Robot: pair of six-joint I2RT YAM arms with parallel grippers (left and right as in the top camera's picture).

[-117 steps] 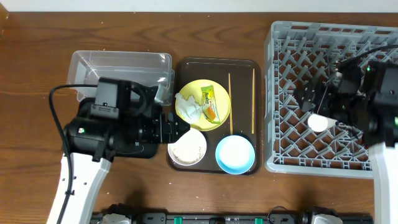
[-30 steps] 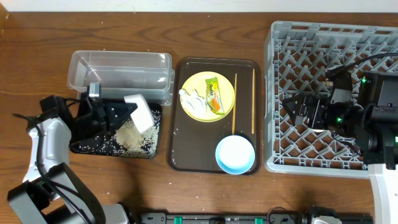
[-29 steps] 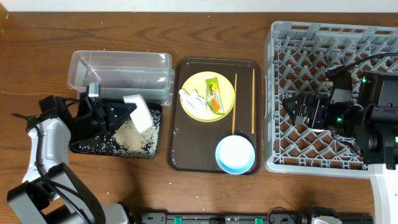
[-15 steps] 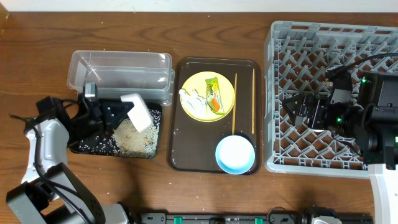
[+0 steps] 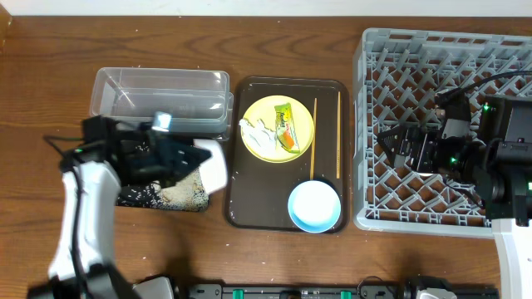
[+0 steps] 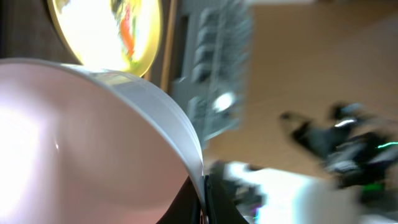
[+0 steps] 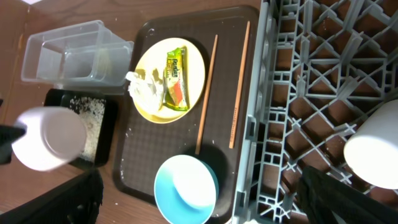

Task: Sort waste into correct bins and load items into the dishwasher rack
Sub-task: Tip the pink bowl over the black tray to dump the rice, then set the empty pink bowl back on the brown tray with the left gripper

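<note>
The small white bowl is empty and the spot beside the blue bowl is free, so my left gripper should keep going there and let go of the small white bowl.
My left gripper is shut on the rim of the small white bowl, held tilted and blurred over the right end of the black tray, where rice lies. In the left wrist view the bowl fills the lower left of the frame, its rim pinched in my gripper. The yellow plate carries the wrapper and tissue. Two chopsticks lie beside it, with the blue bowl below. My right gripper hangs open over the grey rack.
The clear tub stands behind the black tray. Plate, chopsticks and blue bowl rest on the dark brown tray. In the right wrist view a white round item sits in the rack.
My left arm has swung the white bowl to the right, from over the middle of the black tray to its right end. The right arm has not moved.
</note>
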